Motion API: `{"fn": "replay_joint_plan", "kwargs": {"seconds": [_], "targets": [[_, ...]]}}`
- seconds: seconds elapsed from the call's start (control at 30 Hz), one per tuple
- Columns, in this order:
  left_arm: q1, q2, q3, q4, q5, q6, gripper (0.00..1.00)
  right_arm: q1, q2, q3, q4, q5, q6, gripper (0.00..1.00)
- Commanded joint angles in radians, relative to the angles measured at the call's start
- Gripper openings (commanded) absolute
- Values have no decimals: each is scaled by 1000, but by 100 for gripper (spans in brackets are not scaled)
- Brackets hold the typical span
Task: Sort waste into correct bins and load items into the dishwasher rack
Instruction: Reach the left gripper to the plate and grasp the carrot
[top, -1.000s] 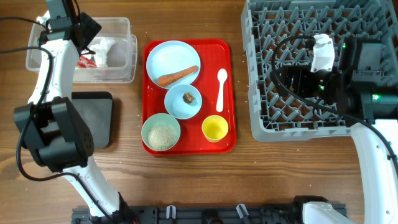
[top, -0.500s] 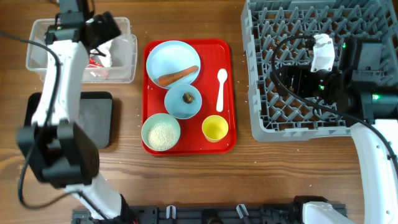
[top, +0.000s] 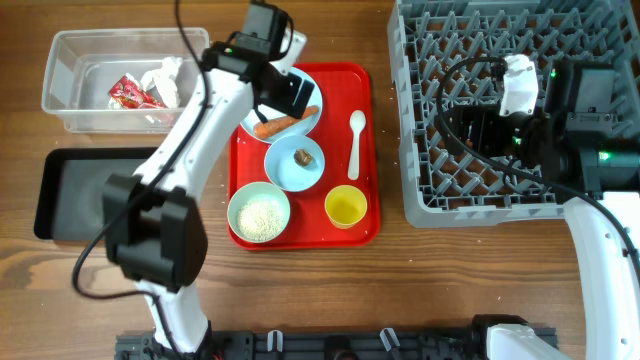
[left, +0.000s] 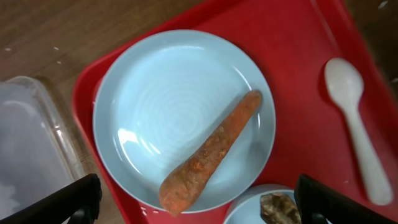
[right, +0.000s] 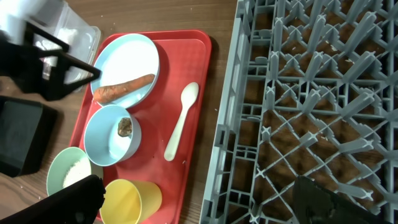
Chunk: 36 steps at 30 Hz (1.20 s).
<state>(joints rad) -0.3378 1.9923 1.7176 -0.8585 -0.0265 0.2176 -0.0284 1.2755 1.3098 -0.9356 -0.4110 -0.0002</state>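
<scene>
The orange piece (top: 272, 128) lies alone on the pale blue plate below my left gripper's open fingers, so my left gripper should keep going down and close around the orange piece's middle (top: 286, 122).
My left gripper (top: 287, 93) (left: 200, 210) hangs open and empty above the pale blue plate (left: 168, 99). Its fingers are still well above the carrot (left: 211, 152) (top: 290, 123) lying on that plate. On the red tray (top: 368, 150) also sit a blue bowl (top: 290, 170) with a brown scrap (top: 302, 157), a green bowl (top: 258, 213) of rice, a yellow cup (top: 346, 207) and a white spoon (top: 356, 140). The clear tub (top: 70, 60) holds the red-and-white wrapper (top: 125, 93) and the tissue (top: 165, 78). My right gripper (top: 478, 120) (right: 202, 211) stands open and empty over the grey rack (top: 440, 200).
The black tray (top: 80, 190) lies on the wooden table left of the red tray, below the tub. Narrow strips of bare wood separate the red tray from the tub and from the rack (right: 311, 93). The left arm stretches diagonally across the table's left half.
The left arm has swung right, from over the clear tub to over the plate on the red tray, uncovering the tub and the black tray. The right arm has not moved.
</scene>
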Motion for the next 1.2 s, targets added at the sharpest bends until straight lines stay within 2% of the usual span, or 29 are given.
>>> {"fn": "replay_joint_plan", "kwargs": {"seconds": [0.0, 0.27, 0.4, 0.5, 0.63, 0.7, 0.8, 1.03, 1.17], "targets": [[7, 98, -3, 21, -19, 117, 93, -3, 6, 12, 0, 0, 1, 100], [22, 217, -3, 69, -27, 120, 94, -3, 6, 12, -1, 0, 2, 100], [27, 250, -3, 69, -27, 120, 91, -3, 6, 12, -1, 0, 2, 100], [32, 279, -3, 72, -27, 119, 81, -3, 6, 12, -1, 0, 2, 100], [34, 316, -3, 73, -27, 119, 55, -3, 6, 12, -1, 0, 2, 100], [34, 333, -3, 73, -27, 118, 36, -3, 6, 12, -1, 0, 2, 100], [34, 342, -3, 73, -27, 102, 21, -3, 6, 12, -1, 0, 2, 100], [34, 318, 0, 69, -51, -2, 20, -3, 6, 12, -1, 0, 3, 100], [34, 256, 19, 55, -69, -100, 15, -3, 6, 12, 0, 0, 3, 100]]}}
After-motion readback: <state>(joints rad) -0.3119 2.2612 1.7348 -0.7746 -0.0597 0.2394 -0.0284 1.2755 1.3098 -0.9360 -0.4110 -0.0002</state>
